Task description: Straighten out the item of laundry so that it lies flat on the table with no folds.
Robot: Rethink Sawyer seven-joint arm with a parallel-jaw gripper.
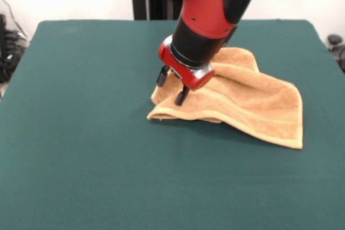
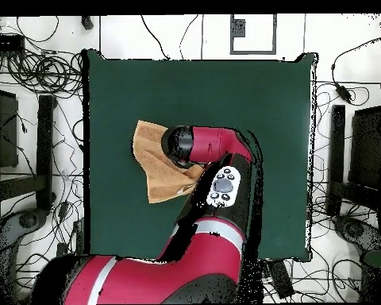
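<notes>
I expect the whole towel (image 1: pixel 245 99) to drag along with its fold still standing at first when I pull the towel's edge, because the tan towel's near corner (image 1: pixel 296 143) lies free.
The tan towel (image 1: pixel 253 103) lies rumpled on the green table (image 1: pixel 81 133), right of centre in the front view. Its left end is folded over into a thick doubled edge, and a ridge runs across its far part. A band stripe shows along the near side. My gripper (image 1: pixel 171 87) hangs over the towel's left end with its two black fingers (image 1: pixel 181 96) apart and their tips at or just above the cloth. The towel's cloth shows between them. In the overhead view the towel (image 2: pixel 152 175) sticks out from under the arm (image 2: pixel 217 147), which hides the gripper.
The table's edge (image 2: pixel 86 159) is some way from the towel in the overhead view. Cables and equipment (image 2: pixel 35 79) lie on the floor around the table. A dark object (image 1: pixel 8 47) stands beyond the table's left edge in the front view.
</notes>
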